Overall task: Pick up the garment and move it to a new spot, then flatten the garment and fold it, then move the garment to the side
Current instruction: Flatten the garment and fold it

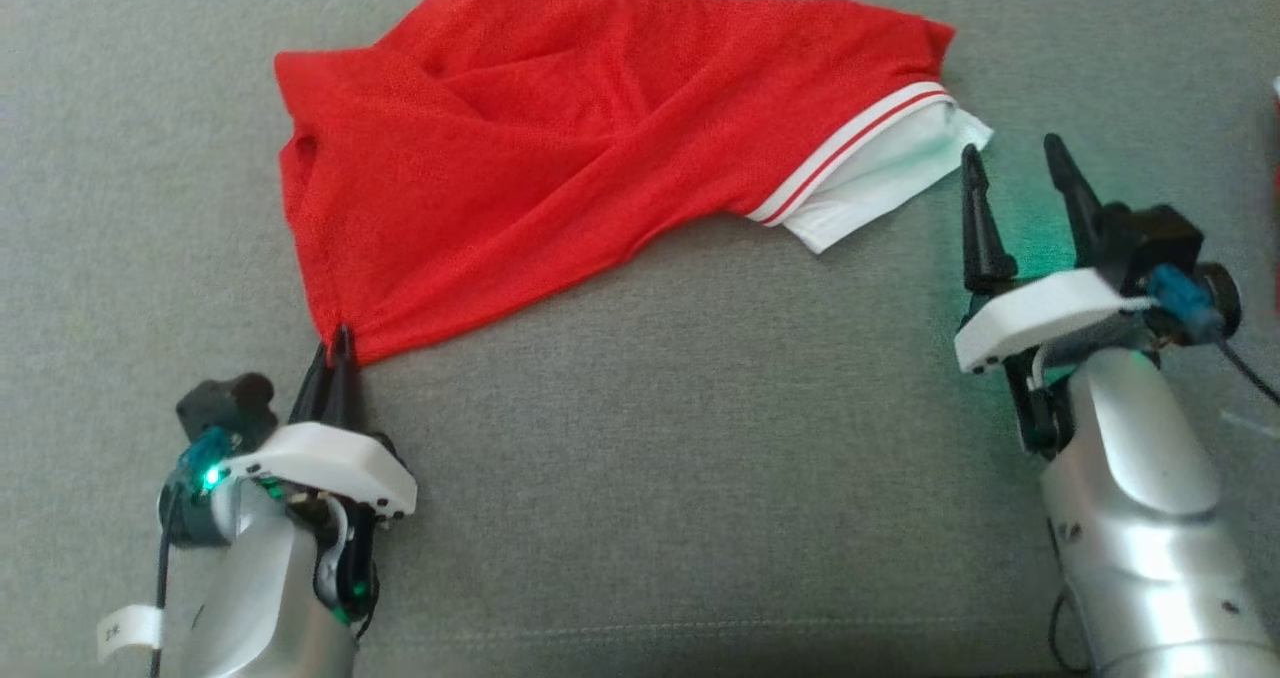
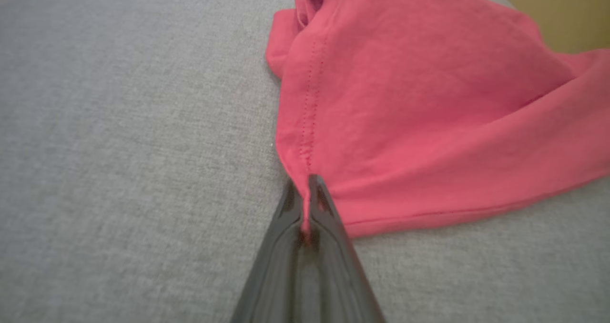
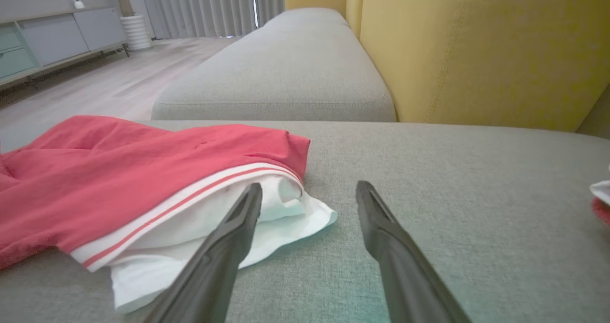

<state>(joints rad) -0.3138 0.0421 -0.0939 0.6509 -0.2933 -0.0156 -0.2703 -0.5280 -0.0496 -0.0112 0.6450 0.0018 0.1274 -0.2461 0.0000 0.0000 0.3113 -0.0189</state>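
I expect the red shirt (image 1: pixel 540 138) to let its hidden other sleeve and collar fall when I lift, because only this white end (image 1: pixel 882 184) pokes out of the crumpled cloth.
The garment (image 1: pixel 560 148) is a red mesh shirt with a white, red-striped band and a white end (image 1: pixel 880 173). It lies crumpled on the grey sofa cushion (image 1: pixel 650 438). My left gripper (image 1: pixel 340 343) is shut on the shirt's near left corner; in the left wrist view the fingertips (image 2: pixel 307 194) pinch the red hem (image 2: pixel 429 123) at a seam. My right gripper (image 1: pixel 1015 168) stands open just right of the white end, touching nothing. In the right wrist view its left finger (image 3: pixel 238 227) crosses in front of the white cloth (image 3: pixel 267 218), with the gap (image 3: pixel 310 192) over bare cushion.
Yellow back cushions (image 3: pixel 476 51) rise behind the seat, with another grey seat cushion (image 3: pixel 281 75) beyond. A red and white item (image 3: pixel 601 199) lies at the far right edge. A wood floor (image 3: pixel 95 85) and a grey cabinet (image 3: pixel 47 37) lie past the sofa.
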